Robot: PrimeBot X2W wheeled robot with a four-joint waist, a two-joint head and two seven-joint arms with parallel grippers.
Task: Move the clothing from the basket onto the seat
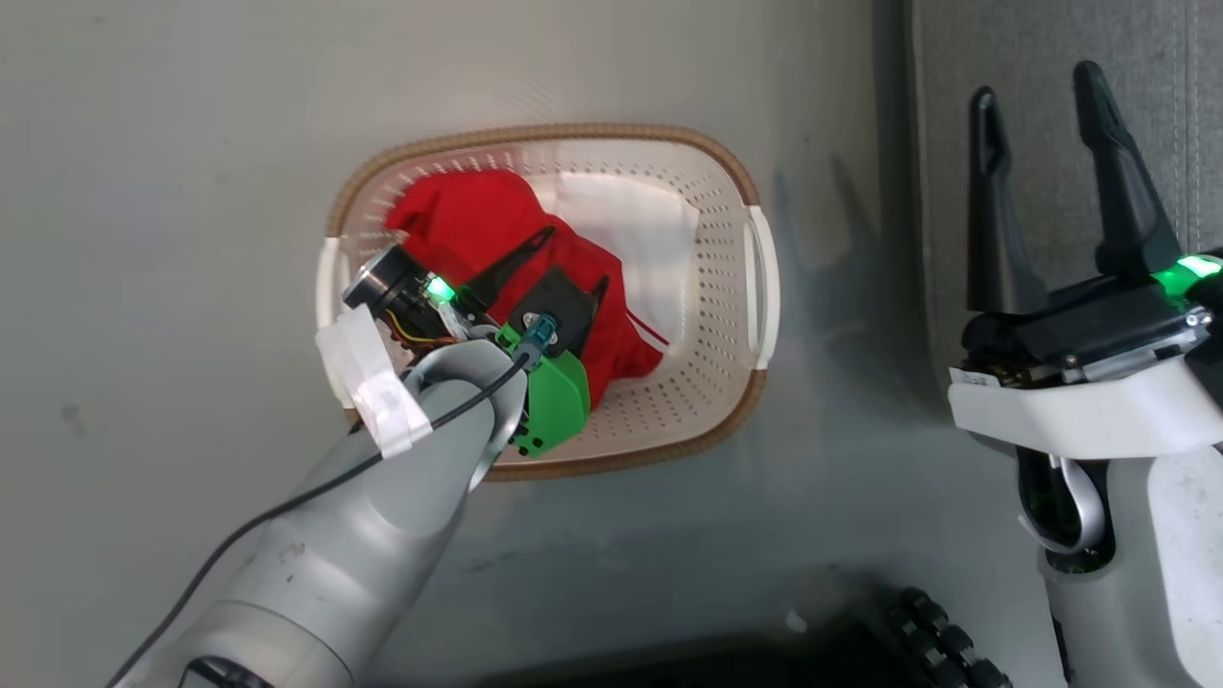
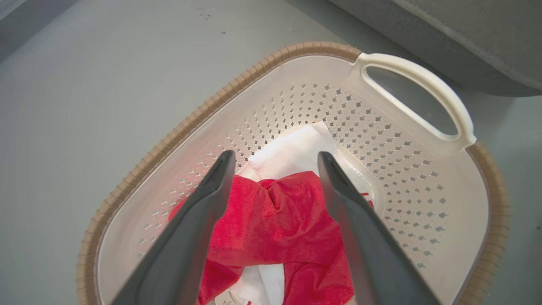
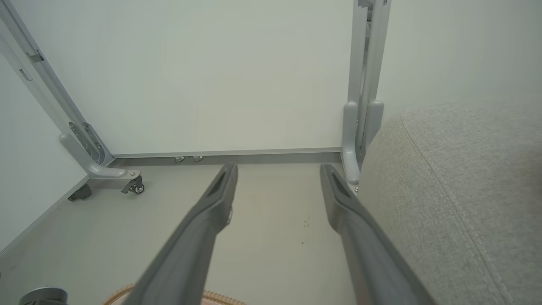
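The white panel (image 1: 632, 239) goes under the red fold, so the red clothing (image 1: 476, 218) will come up in one piece and leave the basket empty when the robot lifts it.
The cream basket (image 1: 731, 172) with its brown rim (image 2: 203, 110) stands on the grey floor. Crumpled red clothing (image 1: 468, 215) with a white panel (image 1: 635, 234) lies in it, bunched toward the left side. My left gripper (image 1: 576, 256) reaches down into the basket, open, its two fingers either side of a raised red fold (image 2: 275, 216); whether they touch it I cannot tell. My right gripper (image 1: 1037, 86) stands open and holds nothing, at the left edge of the grey seat (image 1: 1175, 105). In the right wrist view that gripper (image 3: 278, 167) points across the floor, with the seat (image 3: 457, 190) beside it.
A white panel on a metal frame with a caster (image 3: 135, 186) stands beyond the floor. A white handle (image 2: 423, 84) on the basket faces the seat (image 2: 465, 29). A dark ridged part of my base (image 1: 941, 640) is at the bottom.
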